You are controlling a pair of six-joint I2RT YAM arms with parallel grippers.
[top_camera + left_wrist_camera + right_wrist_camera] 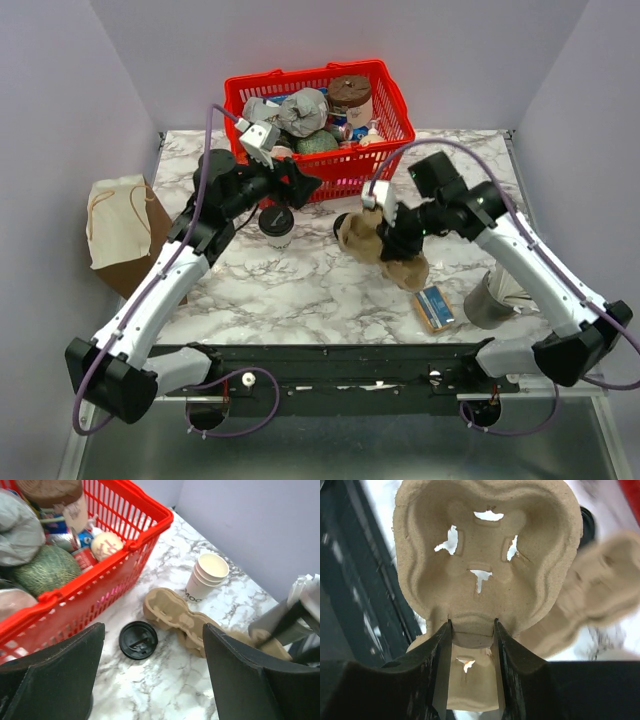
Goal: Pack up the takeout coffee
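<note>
The held carrier's hollows [482, 545] are facing up and the front marble [385, 318] lies open, so the robot's right gripper goes on lowering the carrier there until it lies flat.
The takeout coffee [277, 222], a white cup with a black dome lid, stands on the marble table [300, 290] in front of the red basket. My left gripper [300, 186] hovers open and empty just behind and above it; the cup is mostly out of the left wrist view. My right gripper [388, 232] is shut on the middle bridge of a brown cardboard cup carrier [485, 545], held off the table. Its fingers [442, 645] pinch the ridge from both sides. Another carrier [170, 611] lies flat on the table.
The red basket [395, 100] at the back holds a melon, tins and wrapped items. A loose black lid [138, 640] and a stack of lidless cups [207, 576] sit near the carriers. A brown paper bag [120, 230] lies left. A grey cup [487, 300] and small box [435, 308] are right.
</note>
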